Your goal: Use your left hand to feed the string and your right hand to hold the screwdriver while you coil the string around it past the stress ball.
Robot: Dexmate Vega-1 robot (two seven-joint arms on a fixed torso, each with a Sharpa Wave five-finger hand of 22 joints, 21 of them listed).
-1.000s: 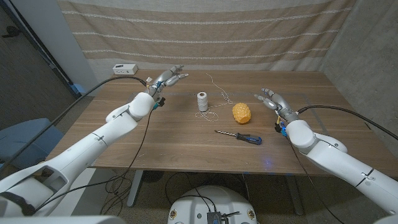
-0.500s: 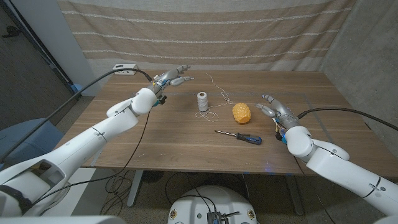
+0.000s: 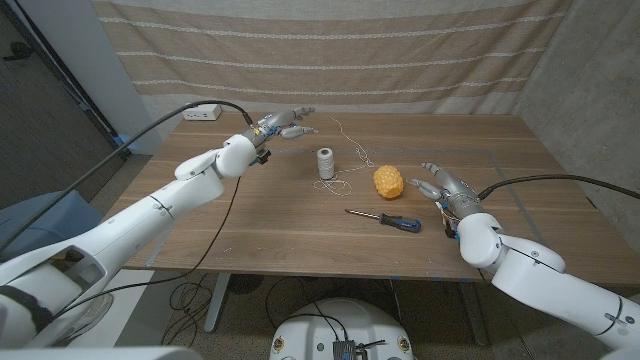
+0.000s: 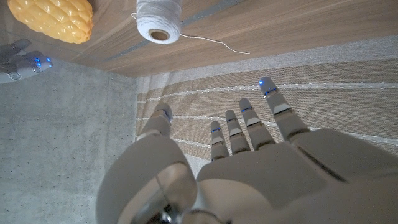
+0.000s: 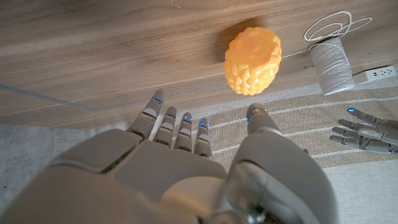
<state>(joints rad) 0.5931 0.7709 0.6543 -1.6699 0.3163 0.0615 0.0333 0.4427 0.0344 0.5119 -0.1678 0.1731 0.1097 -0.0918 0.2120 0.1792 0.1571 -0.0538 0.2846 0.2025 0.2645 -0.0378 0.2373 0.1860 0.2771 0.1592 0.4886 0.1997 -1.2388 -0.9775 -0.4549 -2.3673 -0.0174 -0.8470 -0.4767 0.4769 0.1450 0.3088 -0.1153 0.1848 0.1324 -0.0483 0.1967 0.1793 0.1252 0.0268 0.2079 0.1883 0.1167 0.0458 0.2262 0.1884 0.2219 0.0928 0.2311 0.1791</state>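
Note:
The string's loose tail point(image 3: 357, 147) will hang down below the screwdriver when I wind the string around it, because slack loops point(image 3: 335, 187) lie around the white spool.
A white string spool point(image 3: 325, 163) stands upright mid-table, with loose string point(image 3: 349, 148) trailing toward the far edge. Right of it lies a yellow bumpy stress ball point(image 3: 390, 181). In front of the ball lies a screwdriver point(image 3: 385, 219) with a blue and black handle. My left hand point(image 3: 283, 124) hovers open at the far left of the spool, fingers spread, holding nothing. My right hand point(image 3: 440, 185) is open to the right of the ball, apart from ball and screwdriver. The left wrist view shows the spool point(image 4: 159, 20) and ball point(image 4: 60, 18); the right wrist view shows the ball point(image 5: 252, 60) and spool point(image 5: 331, 67).
A white power strip point(image 3: 202, 113) lies at the table's far left corner. A striped curtain point(image 3: 330, 50) hangs behind the table. A black cable runs along my left arm.
My left hand has moved right and farther back, toward the spool's far side. My right hand has drawn nearer and lower, closer to the screwdriver's end.

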